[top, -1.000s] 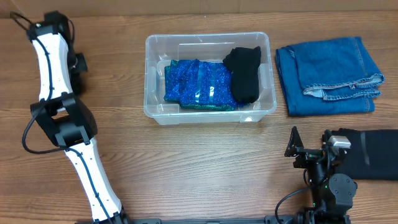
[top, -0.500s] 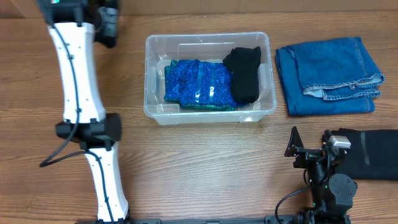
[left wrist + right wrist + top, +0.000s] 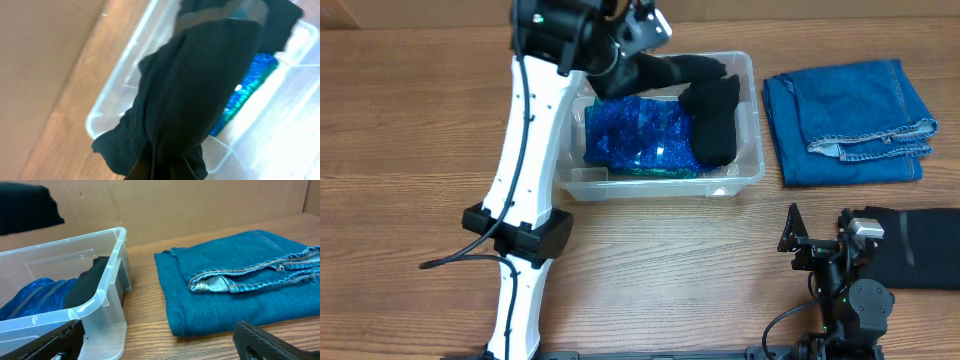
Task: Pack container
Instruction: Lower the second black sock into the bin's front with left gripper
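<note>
My left gripper should lay the black cloth (image 3: 665, 71) along the container's front side (image 3: 642, 173), because the cloth hangs at a slant over the container's back side and the cloth's end is past the container's rim.
The clear container (image 3: 752, 170) stands at the table's back middle. It holds a blue sparkly cloth (image 3: 640, 135) and a black garment (image 3: 715, 120). My left gripper (image 3: 642, 50) is over the container's back left part, shut on a black cloth (image 3: 692, 68) that hangs over the bin. In the left wrist view this black cloth (image 3: 200, 90) hides the fingers, with the container's rim (image 3: 112, 100) and the blue cloth (image 3: 250, 75) below. My right gripper (image 3: 802, 245) is open and empty near the front edge, its fingers (image 3: 160, 345) wide apart, facing the folded jeans (image 3: 100, 300).
Folded blue jeans (image 3: 850, 120) lie to the right of the container and show in the right wrist view (image 3: 240, 280). A folded black cloth (image 3: 920, 248) lies at the front right beside the right arm. A cardboard wall (image 3: 200, 205) stands behind the table.
The left arm has swung from the table's far left to over the container's back left, carrying the black cloth. The right arm has not moved.
</note>
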You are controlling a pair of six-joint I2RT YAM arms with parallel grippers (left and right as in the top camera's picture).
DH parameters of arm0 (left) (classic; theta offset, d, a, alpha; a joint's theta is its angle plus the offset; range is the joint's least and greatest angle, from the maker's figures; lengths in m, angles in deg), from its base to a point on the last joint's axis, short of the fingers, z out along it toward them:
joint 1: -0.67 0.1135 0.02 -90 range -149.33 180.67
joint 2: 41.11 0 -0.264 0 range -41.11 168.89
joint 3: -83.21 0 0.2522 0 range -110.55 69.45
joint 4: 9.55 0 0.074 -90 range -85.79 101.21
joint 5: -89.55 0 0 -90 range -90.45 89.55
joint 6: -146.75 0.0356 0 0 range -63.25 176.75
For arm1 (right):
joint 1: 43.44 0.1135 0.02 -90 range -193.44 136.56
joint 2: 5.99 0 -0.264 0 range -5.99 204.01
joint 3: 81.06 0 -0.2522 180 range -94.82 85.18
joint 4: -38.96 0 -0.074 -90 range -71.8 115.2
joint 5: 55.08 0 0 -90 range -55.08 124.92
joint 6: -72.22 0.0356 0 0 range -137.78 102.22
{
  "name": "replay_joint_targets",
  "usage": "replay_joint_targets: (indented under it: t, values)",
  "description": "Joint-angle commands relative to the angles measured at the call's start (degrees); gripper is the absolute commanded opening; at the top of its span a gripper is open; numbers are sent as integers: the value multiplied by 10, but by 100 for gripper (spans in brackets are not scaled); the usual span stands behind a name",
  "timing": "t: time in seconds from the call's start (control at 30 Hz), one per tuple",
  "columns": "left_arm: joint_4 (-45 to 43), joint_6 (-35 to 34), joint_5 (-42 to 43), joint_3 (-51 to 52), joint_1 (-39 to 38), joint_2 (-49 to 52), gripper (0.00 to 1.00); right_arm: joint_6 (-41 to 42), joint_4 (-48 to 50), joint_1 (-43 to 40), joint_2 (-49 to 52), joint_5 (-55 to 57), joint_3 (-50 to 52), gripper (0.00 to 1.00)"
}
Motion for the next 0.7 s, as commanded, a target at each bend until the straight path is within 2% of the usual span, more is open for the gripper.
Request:
replay_joint_targets:
  t: [0.0, 0.1, 0.2, 0.3, 0.37, 0.53, 0.67]
  values:
    - [-1, -2, 56, 43, -20, -16, 4, 0, 3, -1, -4, -3, 0, 100]
    - [-1, -31, 83, 87, -29, -16, 4, 0, 3, -1, -4, -3, 0, 100]
    - [-1, -95, 114, 135, -35, -17, 4, 0, 3, -1, -4, -3, 0, 100]
    - [-1, -113, 178, 160, -35, -17, 4, -1, 3, -1, -4, -3, 0, 100]
    - [-1, -127, 183, 170, -35, -17, 4, 0, 3, -1, -4, -3, 0, 100]
    - [-1, -127, 183, 222, -35, -17, 4, 0, 3, -1, -4, -3, 0, 100]
    - [0, -90, 180, 300, -35, -24, 4, 0, 3, -1, -4, -3, 0, 100]
